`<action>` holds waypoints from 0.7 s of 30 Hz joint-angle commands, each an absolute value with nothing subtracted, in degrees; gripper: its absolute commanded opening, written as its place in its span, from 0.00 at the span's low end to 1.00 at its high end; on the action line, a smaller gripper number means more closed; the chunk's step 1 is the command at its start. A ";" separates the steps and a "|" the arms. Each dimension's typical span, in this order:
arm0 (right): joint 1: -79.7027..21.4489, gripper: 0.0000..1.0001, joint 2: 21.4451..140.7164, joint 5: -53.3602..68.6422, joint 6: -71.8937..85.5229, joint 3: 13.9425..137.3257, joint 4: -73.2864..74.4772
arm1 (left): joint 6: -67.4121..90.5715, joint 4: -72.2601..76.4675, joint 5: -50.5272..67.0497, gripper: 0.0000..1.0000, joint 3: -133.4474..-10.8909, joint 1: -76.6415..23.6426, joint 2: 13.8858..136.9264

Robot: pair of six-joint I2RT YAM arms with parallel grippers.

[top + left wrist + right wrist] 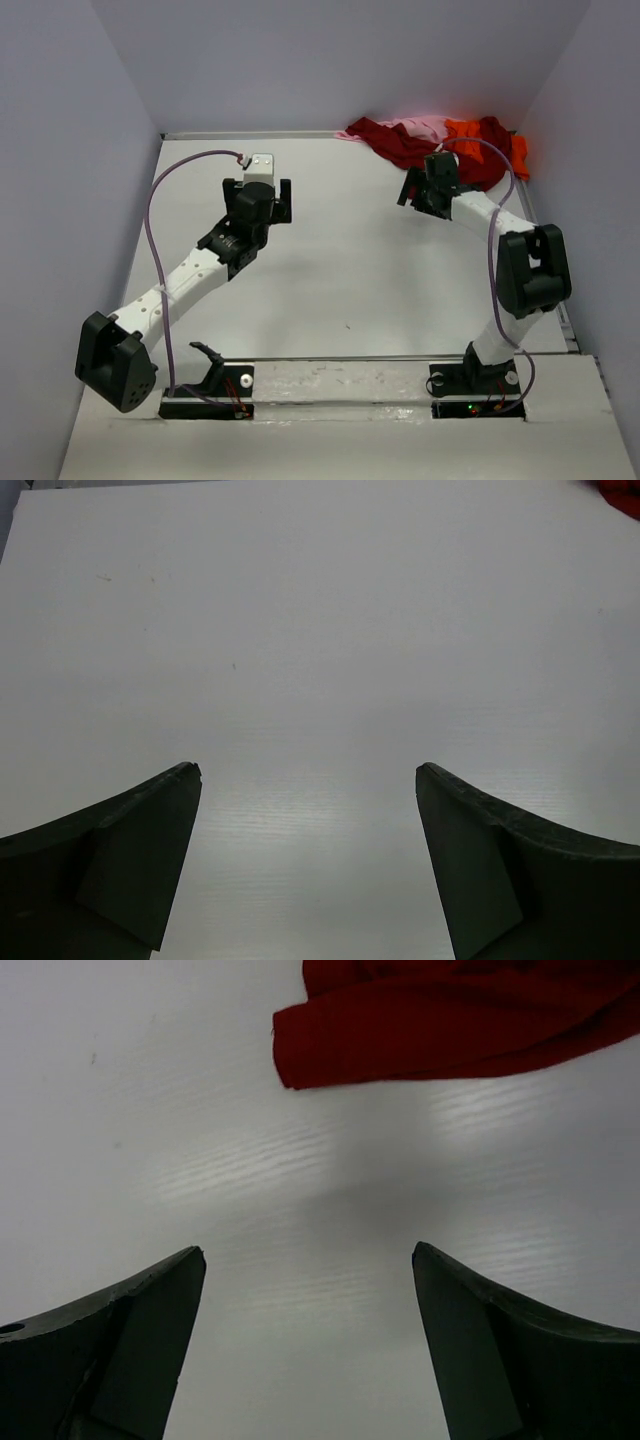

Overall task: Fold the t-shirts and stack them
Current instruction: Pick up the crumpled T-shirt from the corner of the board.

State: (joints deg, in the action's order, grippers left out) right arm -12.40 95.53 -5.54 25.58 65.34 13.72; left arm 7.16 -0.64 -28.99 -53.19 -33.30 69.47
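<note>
The dark red shirt's corner [302, 1052] juts out of the heap ahead of my open right gripper, so I should keep advancing until the fingers straddle that corner.
The t-shirts lie crumpled in one heap at the table's back right corner: a dark red one [392, 140], a pale pink one [420, 124] and a bright orange one [466, 130]. My right gripper [425, 190] hovers just in front of the heap, open and empty. In the right wrist view a rolled edge of the dark red shirt [450, 1020] lies ahead of the open right gripper [308, 1250], apart from the fingertips. My left gripper [258, 195] is over bare table at centre left, open [308, 770] and holding nothing. A scrap of red cloth [625, 495] shows at that view's top right corner.
Grey walls close in the white table [340, 270] on the left, back and right. A purple cable [150, 230] loops off the left arm and another [495, 210] off the right arm. Both arm bases [205, 390] sit at the near edge.
</note>
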 commanded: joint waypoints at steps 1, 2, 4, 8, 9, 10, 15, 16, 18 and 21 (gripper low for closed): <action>-12.74 0.89 104.13 -21.08 27.69 77.85 23.29 | 7.03 0.09 -29.79 0.99 -54.23 -33.22 66.97; -12.74 0.89 105.54 -21.70 27.34 79.44 23.46 | 7.03 0.17 -29.79 0.99 -54.23 -33.22 66.89; -12.74 0.90 109.22 -21.45 26.20 82.25 23.64 | 7.12 0.09 -29.36 0.99 -54.14 -33.22 66.54; -12.74 0.91 115.21 -19.95 25.49 91.38 25.48 | 7.65 0.09 -27.51 0.99 -53.88 -33.31 66.27; -12.74 0.90 116.18 -20.47 25.49 92.71 25.92 | 7.65 0.17 -27.51 0.99 -53.88 -33.22 66.27; -12.74 0.89 118.11 -21.26 25.31 93.94 26.45 | 7.65 0.09 -27.51 0.99 -54.05 -33.22 66.36; -12.74 0.89 124.09 -21.71 24.52 99.92 28.47 | 7.56 0.17 -27.69 0.99 -54.14 -33.22 66.18; -12.74 0.89 124.88 -22.14 24.35 101.24 28.74 | 7.65 0.09 -27.51 0.99 -54.05 -33.22 66.18; -12.74 0.89 127.26 -20.93 24.17 102.56 29.35 | 7.65 0.09 -27.16 0.99 -54.14 -33.22 66.27; -12.74 0.88 129.10 -19.60 24.17 102.83 29.62 | 7.65 0.09 -27.25 0.99 -54.05 -33.22 66.18</action>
State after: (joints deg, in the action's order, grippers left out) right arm -12.45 127.50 -20.03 24.91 100.51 27.22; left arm 7.60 -0.73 -27.49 -53.19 -33.30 68.18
